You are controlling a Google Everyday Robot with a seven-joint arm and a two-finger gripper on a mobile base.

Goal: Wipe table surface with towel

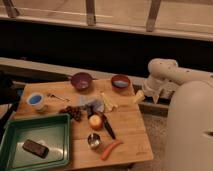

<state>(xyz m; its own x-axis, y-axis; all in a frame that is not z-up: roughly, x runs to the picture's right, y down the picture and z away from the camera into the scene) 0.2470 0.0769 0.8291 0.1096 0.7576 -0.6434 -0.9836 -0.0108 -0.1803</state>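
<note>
My gripper is going to lift the crumpled towel [97, 106], which bunches up in a raised heap [91, 102], so I should expect a small black thing hidden under it.
The table surface [127, 120] is a light-brown wooden plank top in the middle of the camera view. The towel [95, 105], a small pale blue-grey and white cloth, lies crumpled near the table's centre among other items. My white arm [162, 75] reaches in from the right. My gripper [152, 94] hangs open just off the table's right edge, well to the right of the towel and holding nothing.
A purple bowl [81, 80] and a blue-lined bowl [120, 81] stand at the back. A white cup [36, 101] is at left, with grapes [74, 113], an orange fruit [95, 121], a metal cup [93, 141] and a carrot [111, 148] nearer. A green tray [50, 131] overhangs front left.
</note>
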